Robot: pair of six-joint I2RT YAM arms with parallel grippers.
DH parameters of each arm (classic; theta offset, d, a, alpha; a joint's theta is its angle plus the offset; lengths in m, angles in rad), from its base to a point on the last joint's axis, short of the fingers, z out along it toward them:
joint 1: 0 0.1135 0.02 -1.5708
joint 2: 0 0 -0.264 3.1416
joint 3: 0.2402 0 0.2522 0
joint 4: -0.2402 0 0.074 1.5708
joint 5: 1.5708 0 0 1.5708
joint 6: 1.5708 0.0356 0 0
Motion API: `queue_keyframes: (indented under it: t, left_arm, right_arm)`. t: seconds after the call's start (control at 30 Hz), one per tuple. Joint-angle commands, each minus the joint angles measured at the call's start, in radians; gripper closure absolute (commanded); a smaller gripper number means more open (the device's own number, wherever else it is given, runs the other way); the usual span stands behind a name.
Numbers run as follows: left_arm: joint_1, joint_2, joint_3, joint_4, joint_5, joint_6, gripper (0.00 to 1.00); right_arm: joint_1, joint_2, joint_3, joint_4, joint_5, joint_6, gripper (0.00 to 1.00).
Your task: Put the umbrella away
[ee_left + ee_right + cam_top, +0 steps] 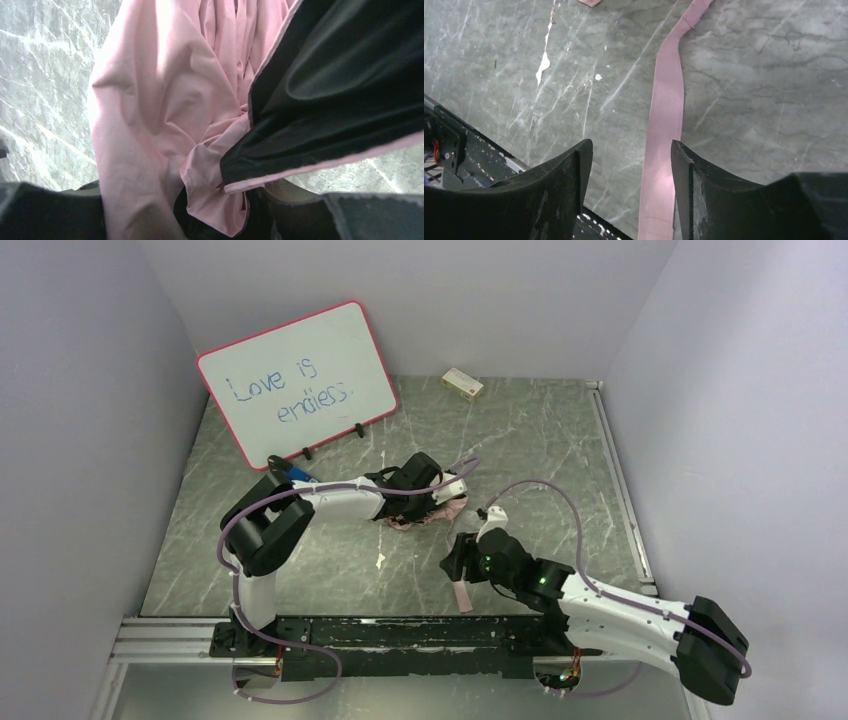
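Note:
The pink strap (668, 92) is lying free, lengthwise through my right gripper's open fingers, so I keep moving in until they squeeze its narrow width (660, 152).
The umbrella (446, 510) lies collapsed in the middle of the table, a pink and black bundle. Up close, its pale pink canopy (165, 100) and black inner side (340, 75) fill the left wrist view. My left gripper (428, 483) sits over it, shut on bunched fabric, which passes between its dark fingers (45, 212). The umbrella's pink strap (666, 110) trails flat across the marble toward the front edge (463, 595). My right gripper (631, 147) hovers over this strap, open, with the strap nearer its right finger (689, 185). In the top view the right gripper (458, 562) is in front of the bundle.
A pink-framed whiteboard (300, 380) leans at the back left, with a blue marker (296, 473) in front of it. A small cream box (462, 384) lies at the back wall. A black rail (400, 632) runs along the near edge and a metal strip (620, 480) along the right.

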Motion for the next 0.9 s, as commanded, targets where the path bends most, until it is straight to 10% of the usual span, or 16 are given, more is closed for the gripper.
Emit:
queue_keyframes:
  t: [0.0, 0.63, 0.87]
  left_arm:
    - [0.022, 0.078, -0.05, -0.126, -0.094, 0.023, 0.95]
    - [0.021, 0.078, -0.048, -0.126, -0.084, 0.025, 0.95]
    - [0.021, 0.077, -0.048, -0.13, -0.084, 0.023, 0.95]
  right_arm:
    - [0.058, 0.077, 0.022, 0.116, 0.142, 0.022, 0.38]
    - [0.114, 0.378, 0.119, 0.1, 0.269, 0.021, 0.45]
    - [0.122, 0.373, 0.133, 0.019, 0.312, 0.05, 0.69]
